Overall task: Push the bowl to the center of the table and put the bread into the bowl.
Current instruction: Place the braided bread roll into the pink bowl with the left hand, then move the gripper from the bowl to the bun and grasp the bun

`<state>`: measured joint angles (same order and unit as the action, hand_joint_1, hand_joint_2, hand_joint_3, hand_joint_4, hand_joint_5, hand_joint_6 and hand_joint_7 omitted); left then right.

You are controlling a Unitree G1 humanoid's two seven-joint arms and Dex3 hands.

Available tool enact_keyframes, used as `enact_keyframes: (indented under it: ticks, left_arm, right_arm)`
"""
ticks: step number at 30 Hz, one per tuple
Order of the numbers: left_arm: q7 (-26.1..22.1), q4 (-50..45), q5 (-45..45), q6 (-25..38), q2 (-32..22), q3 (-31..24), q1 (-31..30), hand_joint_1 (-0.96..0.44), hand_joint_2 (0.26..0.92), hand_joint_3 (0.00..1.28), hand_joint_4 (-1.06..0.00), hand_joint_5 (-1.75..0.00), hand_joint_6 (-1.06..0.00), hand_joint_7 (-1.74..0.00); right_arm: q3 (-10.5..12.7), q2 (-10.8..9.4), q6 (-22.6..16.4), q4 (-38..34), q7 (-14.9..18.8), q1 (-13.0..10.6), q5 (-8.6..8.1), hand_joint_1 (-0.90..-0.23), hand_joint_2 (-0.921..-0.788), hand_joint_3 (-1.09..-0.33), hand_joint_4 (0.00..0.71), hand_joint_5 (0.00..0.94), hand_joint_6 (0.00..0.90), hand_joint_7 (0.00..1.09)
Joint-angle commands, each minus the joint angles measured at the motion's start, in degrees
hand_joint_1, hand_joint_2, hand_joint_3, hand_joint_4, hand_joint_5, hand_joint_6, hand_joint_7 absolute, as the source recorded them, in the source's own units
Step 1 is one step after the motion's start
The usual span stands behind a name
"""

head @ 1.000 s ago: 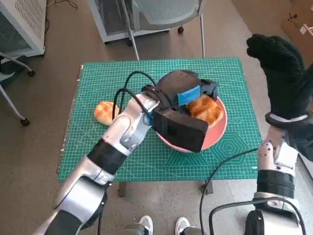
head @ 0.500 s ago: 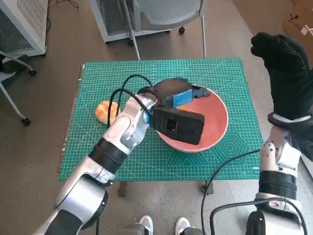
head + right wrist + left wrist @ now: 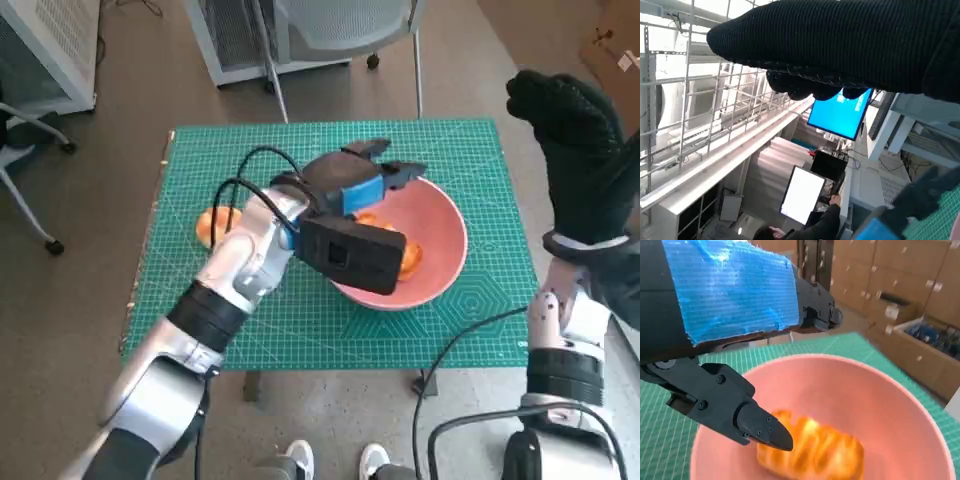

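The second roll (image 3: pixel 215 226) should come to rest leaning against a golden bread roll (image 3: pixel 411 258) when the robot lowers it in, because that golden bread roll lies across the pink bowl's bottom.
The pink bowl (image 3: pixel 448 222) stands right of the green mat's middle. A golden bread roll (image 3: pixel 407 259) lies inside it; the left wrist view shows the roll (image 3: pixel 812 452) on the bowl's (image 3: pixel 875 405) bottom. My left hand (image 3: pixel 357 181) hovers over the bowl's far left rim with fingers (image 3: pixel 757 427) spread and nothing in them. A second roll (image 3: pixel 205 226) sits on the mat to the left, partly hidden behind my left forearm. My right hand (image 3: pixel 582 150) is raised off the table's right edge, holding nothing.
The green cutting mat (image 3: pixel 470 330) covers the small table. A chair (image 3: pixel 330 20) stands behind its far edge and a white cabinet (image 3: pixel 40 40) at the far left. In the right wrist view, a person (image 3: pixel 790 231) sits near monitors.
The roll my left hand held over the bowl now lies in the bowl. That hand has let go, spread its fingers and drawn back to the left. The right hand stays raised.
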<state>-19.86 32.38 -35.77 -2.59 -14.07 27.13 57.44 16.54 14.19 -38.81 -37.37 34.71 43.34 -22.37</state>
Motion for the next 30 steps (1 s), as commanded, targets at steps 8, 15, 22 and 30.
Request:
enact_keyframes:
  ticks: [8,15,22,30]
  left_arm:
    - [-4.82,-19.31,3.02,2.26,-12.16,-9.79,-7.92,-0.46,0.770,0.01,0.00,0.00,-0.19,0.00]
    - [-5.57,-27.22,3.45,3.67,-19.26,-16.18,-13.30,-0.37,0.736,0.00,0.00,0.00,-0.23,-0.02]
    - [-8.98,-33.04,3.31,10.51,-24.14,-20.56,-18.08,-0.35,0.735,0.00,0.00,0.00,-0.24,-0.02]
    - [-10.79,-33.13,3.97,15.91,-25.34,-22.20,-21.73,-0.31,0.739,0.00,0.00,0.00,-0.20,0.00]
  right_arm:
    - [-0.26,-0.81,0.18,-0.73,1.30,-0.52,-0.94,-0.687,-0.921,-0.738,0.279,0.001,0.384,0.00]
    - [0.02,-0.96,0.45,-0.65,1.95,-0.68,-1.70,-0.689,-0.921,-0.739,0.282,0.002,0.385,0.00]
    - [0.27,-0.88,0.79,-1.04,2.46,-0.49,-2.59,-0.688,-0.921,-0.738,0.285,0.003,0.390,0.00]
    - [0.38,-1.04,0.91,-1.73,2.57,0.00,-2.67,-0.677,-0.921,-0.739,0.286,0.003,0.392,0.00]
